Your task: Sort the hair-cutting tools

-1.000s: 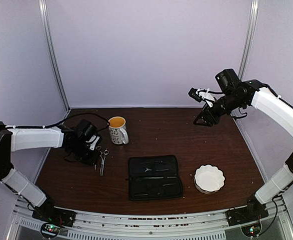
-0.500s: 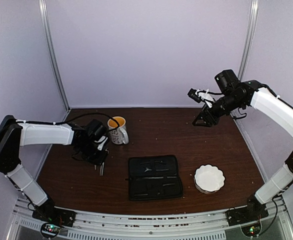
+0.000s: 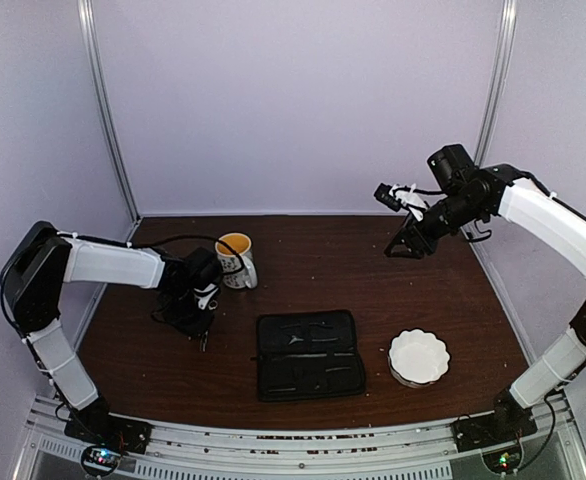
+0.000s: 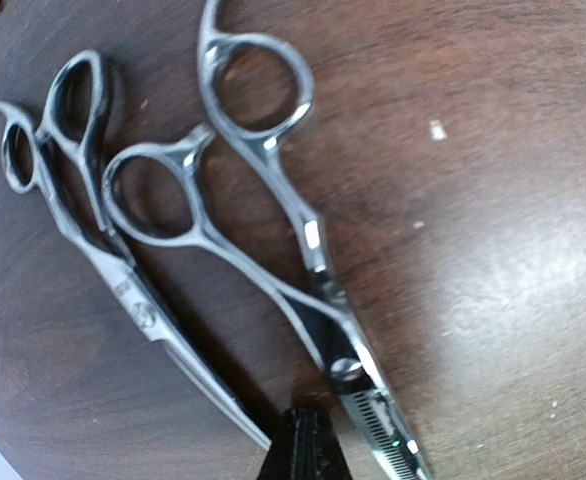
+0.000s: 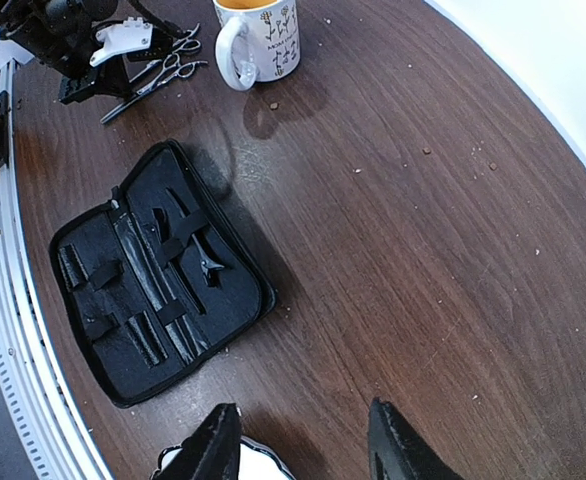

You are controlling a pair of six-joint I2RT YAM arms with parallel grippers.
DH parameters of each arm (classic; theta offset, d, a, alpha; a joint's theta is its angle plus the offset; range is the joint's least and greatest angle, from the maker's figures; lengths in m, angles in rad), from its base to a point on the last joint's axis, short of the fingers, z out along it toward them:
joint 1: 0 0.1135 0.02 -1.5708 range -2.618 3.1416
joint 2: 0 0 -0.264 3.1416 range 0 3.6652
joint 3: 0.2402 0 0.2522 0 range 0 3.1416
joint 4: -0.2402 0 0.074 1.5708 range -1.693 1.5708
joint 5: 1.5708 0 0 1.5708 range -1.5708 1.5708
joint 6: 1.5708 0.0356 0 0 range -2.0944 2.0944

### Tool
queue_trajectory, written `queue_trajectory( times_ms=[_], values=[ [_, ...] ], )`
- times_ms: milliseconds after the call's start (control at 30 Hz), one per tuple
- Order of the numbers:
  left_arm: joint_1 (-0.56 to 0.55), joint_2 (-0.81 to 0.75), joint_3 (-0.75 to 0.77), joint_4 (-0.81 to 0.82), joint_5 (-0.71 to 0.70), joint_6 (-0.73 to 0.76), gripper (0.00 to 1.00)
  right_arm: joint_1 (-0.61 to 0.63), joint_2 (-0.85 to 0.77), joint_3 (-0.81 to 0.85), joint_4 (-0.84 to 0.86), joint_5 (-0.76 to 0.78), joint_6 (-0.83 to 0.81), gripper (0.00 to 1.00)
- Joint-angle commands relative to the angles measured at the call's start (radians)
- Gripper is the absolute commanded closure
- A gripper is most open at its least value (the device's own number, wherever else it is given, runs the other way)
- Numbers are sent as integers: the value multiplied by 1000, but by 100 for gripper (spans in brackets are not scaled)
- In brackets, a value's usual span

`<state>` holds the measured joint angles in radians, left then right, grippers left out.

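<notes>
The thinning scissors are next to the plain scissors (image 4: pixel 146 315), so next the left gripper swings the thinning scissors away, then opens and grips them near the pivot (image 4: pixel 346 369).
Two silver scissors lie side by side on the table left of the mug. In the left wrist view the toothed thinning scissors (image 4: pixel 308 250) are on the right and the plain scissors (image 4: pixel 123 285) on the left. My left gripper (image 4: pixel 303 445) is shut, with its black tip low between their blades and holding nothing. In the top view the left gripper (image 3: pixel 195 318) covers most of the scissors (image 3: pixel 203 342). My right gripper (image 5: pixel 303 445) is open and empty, raised high at the back right (image 3: pixel 403 240). A small black clip (image 5: pixel 208 265) sits in the open case.
The black zip case (image 3: pixel 308 355) lies open at the centre front, also seen in the right wrist view (image 5: pixel 158 270). The white patterned mug (image 3: pixel 236 260) stands right behind the left gripper. A white scalloped bowl (image 3: pixel 419 357) sits right of the case.
My left gripper has moved right and forward, over the scissors, and now covers them in the top view. The right arm has hardly moved.
</notes>
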<state>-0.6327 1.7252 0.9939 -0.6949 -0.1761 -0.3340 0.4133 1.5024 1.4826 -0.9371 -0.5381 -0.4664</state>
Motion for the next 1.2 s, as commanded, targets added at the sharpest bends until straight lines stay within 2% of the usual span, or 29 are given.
queue_trajectory(
  times_ms=[0, 133, 233, 500, 600, 733, 867, 1033, 1167],
  values=[
    [-34, 30, 32, 7, 18, 46, 100, -4, -16, -17, 24, -4, -9, 55],
    [-86, 60, 55, 47, 74, 86, 100, -4, -18, -22, 29, 0, -9, 55],
    [-122, 96, 97, 77, 88, 113, 95, -4, -13, -19, 27, -7, -6, 55],
    [-125, 133, 212, 66, 68, 187, 89, -4, -3, -14, 21, -4, 8, 55],
    [-125, 89, 215, 15, 68, 237, 78, -4, -17, -32, 30, 4, 7, 55],
    [-110, 27, 233, -101, 94, 298, 56, -4, -46, -63, 47, 10, -1, 55],
    [-70, 22, 260, -172, 99, 391, 46, -5, -53, -77, 59, 4, -7, 54],
    [-18, 95, 323, -263, 105, 513, 47, -4, -52, -79, 57, -14, -16, 54],
    [23, 132, 369, -268, 171, 585, 48, -4, -64, -99, 69, -29, -18, 54]
  ],
)
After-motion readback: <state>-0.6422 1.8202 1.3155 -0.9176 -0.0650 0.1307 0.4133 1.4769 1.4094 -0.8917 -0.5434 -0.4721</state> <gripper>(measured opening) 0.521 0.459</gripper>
